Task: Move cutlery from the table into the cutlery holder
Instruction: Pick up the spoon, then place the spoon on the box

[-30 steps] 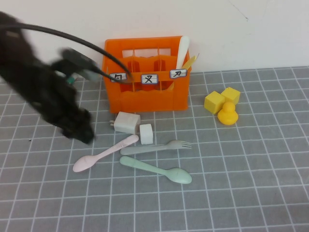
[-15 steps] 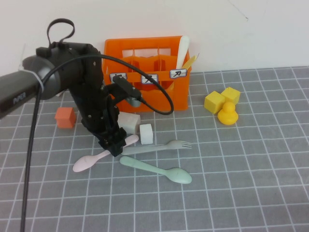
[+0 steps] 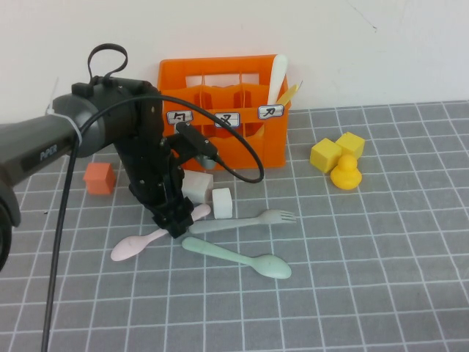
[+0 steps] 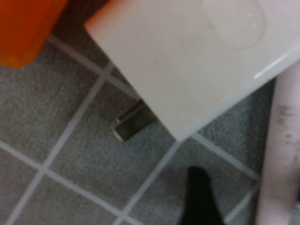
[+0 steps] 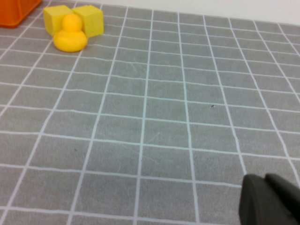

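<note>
I expect the mint-green spoon (image 3: 238, 257) to lean too, bowl up, when I lower it into the orange cutlery holder, because the cream knife (image 3: 278, 78) leans out of it.
The pale pink spoon (image 3: 146, 240) lies on the grey table (image 3: 366, 249), with the grey-green fork (image 3: 245, 221) and the mint-green spoon (image 3: 238, 257) beside it. The orange cutlery holder (image 3: 223, 143) stands behind them and holds a cream knife (image 3: 277, 77). My left gripper (image 3: 175, 223) is low over the pink spoon's handle (image 4: 281, 154). It is open, with one dark fingertip (image 4: 199, 197) beside the handle. My right gripper (image 5: 269, 201) is shut and empty over bare table, out of the high view.
Two white cubes (image 3: 194, 183) (image 3: 221, 203) sit between the holder and the cutlery; the larger one (image 4: 187, 56) has metal prongs. A red cube (image 3: 99, 178) is on the left. Two yellow cubes (image 3: 326, 155) and a yellow duck (image 3: 346, 174) are on the right.
My left arm swung in from the left and came down onto the pink spoon's handle. The fork has shifted slightly to the right.
</note>
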`<state>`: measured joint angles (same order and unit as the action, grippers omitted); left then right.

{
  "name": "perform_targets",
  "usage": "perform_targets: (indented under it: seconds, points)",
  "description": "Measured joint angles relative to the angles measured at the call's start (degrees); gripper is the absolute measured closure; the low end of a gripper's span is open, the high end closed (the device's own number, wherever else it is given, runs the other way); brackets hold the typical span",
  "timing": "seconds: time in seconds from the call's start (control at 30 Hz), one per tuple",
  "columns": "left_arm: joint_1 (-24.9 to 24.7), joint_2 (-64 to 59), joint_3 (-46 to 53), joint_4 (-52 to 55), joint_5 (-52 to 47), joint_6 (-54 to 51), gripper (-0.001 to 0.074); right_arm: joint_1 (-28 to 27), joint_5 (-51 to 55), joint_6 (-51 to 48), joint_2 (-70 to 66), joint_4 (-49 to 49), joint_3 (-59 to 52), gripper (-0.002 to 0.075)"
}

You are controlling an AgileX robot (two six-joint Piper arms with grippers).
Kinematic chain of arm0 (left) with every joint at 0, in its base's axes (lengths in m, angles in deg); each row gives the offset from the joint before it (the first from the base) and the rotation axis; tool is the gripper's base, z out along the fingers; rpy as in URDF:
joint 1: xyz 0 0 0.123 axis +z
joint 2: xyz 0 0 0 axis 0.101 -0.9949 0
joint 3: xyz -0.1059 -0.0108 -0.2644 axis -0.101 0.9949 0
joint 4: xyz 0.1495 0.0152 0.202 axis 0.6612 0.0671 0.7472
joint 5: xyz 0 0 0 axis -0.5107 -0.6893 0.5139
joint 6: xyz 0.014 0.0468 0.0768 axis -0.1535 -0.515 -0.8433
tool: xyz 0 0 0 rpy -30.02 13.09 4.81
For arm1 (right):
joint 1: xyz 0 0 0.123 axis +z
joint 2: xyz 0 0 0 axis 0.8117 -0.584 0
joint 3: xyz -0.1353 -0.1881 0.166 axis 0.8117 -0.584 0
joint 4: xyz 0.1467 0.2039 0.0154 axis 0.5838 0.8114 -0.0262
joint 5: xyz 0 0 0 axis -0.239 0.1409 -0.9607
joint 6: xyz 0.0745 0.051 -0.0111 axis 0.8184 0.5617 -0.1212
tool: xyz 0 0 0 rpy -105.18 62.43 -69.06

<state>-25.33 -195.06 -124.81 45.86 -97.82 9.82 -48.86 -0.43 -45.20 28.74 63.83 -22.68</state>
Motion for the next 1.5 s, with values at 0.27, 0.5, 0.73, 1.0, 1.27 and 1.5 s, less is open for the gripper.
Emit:
perform_targets:
  seconds: [0.27,0.5,0.73,1.0,1.27,1.5]
  points:
    - [0.1,-0.2,-0.3,0.7,0.0,-0.2,0.0615,0.0,0.0,0.0,0.0,0.0,0.0,0.0729]
    - [0.1,-0.2,-0.8,-0.1,-6.4,2.9,0.0613,0.0,0.0,0.0,0.0,0.0,0.0,0.0729]
    - [0.1,1.1,-0.4,-1.6,-10.8,6.2,0.0614,0.0,0.0,0.0,0.0,0.0,0.0,0.0729]
    - [0.1,15.0,4.8,-3.0,-11.2,10.9,0.0614,0.0,0.0,0.0,0.0,0.0,0.0,0.0729]
    - [0.1,38.6,16.9,-3.5,2.5,18.4,0.0614,0.0,0.0,0.0,0.0,0.0,0.0,0.0729]
    - [0.1,57.6,31.3,-5.9,28.5,22.2,0.0614,0.0,0.0,0.0,0.0,0.0,0.0,0.0729]
